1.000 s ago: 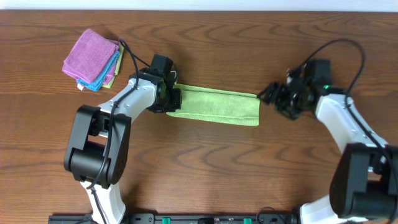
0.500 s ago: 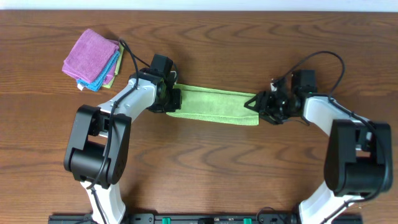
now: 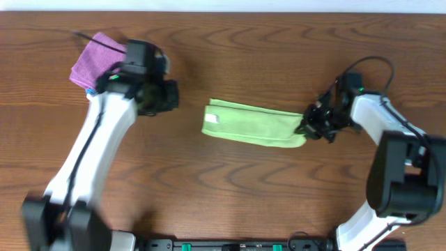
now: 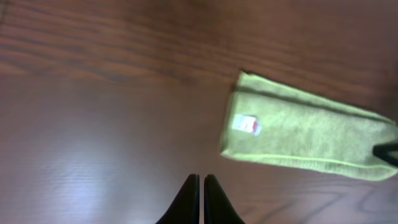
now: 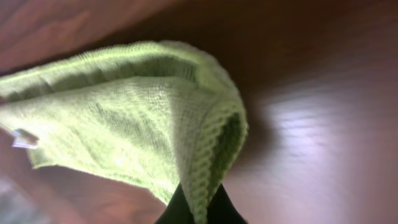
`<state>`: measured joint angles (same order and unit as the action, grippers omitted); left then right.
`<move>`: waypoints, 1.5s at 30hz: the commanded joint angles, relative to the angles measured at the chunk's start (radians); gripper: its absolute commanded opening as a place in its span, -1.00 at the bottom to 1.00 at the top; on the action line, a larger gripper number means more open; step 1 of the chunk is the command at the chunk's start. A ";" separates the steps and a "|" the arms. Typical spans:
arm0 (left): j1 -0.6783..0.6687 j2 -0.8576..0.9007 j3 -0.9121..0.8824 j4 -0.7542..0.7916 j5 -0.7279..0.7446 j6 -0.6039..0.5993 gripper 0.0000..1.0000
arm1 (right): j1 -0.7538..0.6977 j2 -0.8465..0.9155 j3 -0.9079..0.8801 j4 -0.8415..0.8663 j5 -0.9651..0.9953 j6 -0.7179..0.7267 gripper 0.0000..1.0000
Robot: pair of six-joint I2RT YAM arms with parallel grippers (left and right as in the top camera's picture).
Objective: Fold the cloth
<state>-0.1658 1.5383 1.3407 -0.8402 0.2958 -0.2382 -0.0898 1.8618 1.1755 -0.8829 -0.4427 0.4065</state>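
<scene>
The cloth's tag end (image 3: pixel 207 127) lies free and a pull on the other end only drags the cloth, so the robot's right gripper should fold that other end over toward the white tag (image 3: pixel 212 118).
The lime-green cloth (image 3: pixel 254 123) lies folded into a long strip across the middle of the table, its small white tag (image 3: pixel 212 119) near the left end. My right gripper (image 3: pixel 306 127) is shut on the strip's right end; in the right wrist view the cloth (image 5: pixel 143 118) bunches up with its hem pinched between the dark fingers (image 5: pixel 177 208). Well left of the strip, my left gripper (image 3: pixel 171 95) is shut and holds nothing. From the left wrist, its closed fingertips (image 4: pixel 201 180) hang over bare wood below the cloth (image 4: pixel 305 130) and tag (image 4: pixel 245 124).
A stack of folded cloths, purple on top (image 3: pixel 94 59) with blue beneath, sits at the far left, partly covered by the left arm (image 3: pixel 104 132). The wooden table (image 3: pixel 230 195) fills the view, with a white strip along its far edge.
The left gripper let go of the cloth's left end and pulled back to the left. The right gripper closed on the right end, and the strip slid right.
</scene>
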 commanded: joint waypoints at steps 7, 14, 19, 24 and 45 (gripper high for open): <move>0.008 -0.231 0.005 -0.191 -0.051 0.007 -0.88 | 0.179 -0.130 0.186 -0.130 0.556 0.144 -0.97; 0.008 -0.247 0.005 -0.249 -0.052 0.019 -0.88 | 0.380 -0.001 0.186 0.000 0.568 0.225 -0.97; 0.008 -0.246 0.005 -0.251 -0.052 0.034 -0.88 | 0.455 0.052 0.186 0.055 0.528 0.225 -0.97; 0.008 -0.238 0.003 -0.251 -0.052 0.037 -0.88 | 0.515 0.052 0.186 0.050 0.528 0.217 -0.97; 0.008 -0.136 -0.002 -0.219 -0.074 0.037 -0.80 | 0.448 0.031 0.198 0.035 -0.018 0.014 -0.97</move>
<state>-0.1589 1.3636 1.3434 -1.0645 0.2356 -0.2089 0.4156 1.9114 1.3594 -0.8341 -0.3824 0.4511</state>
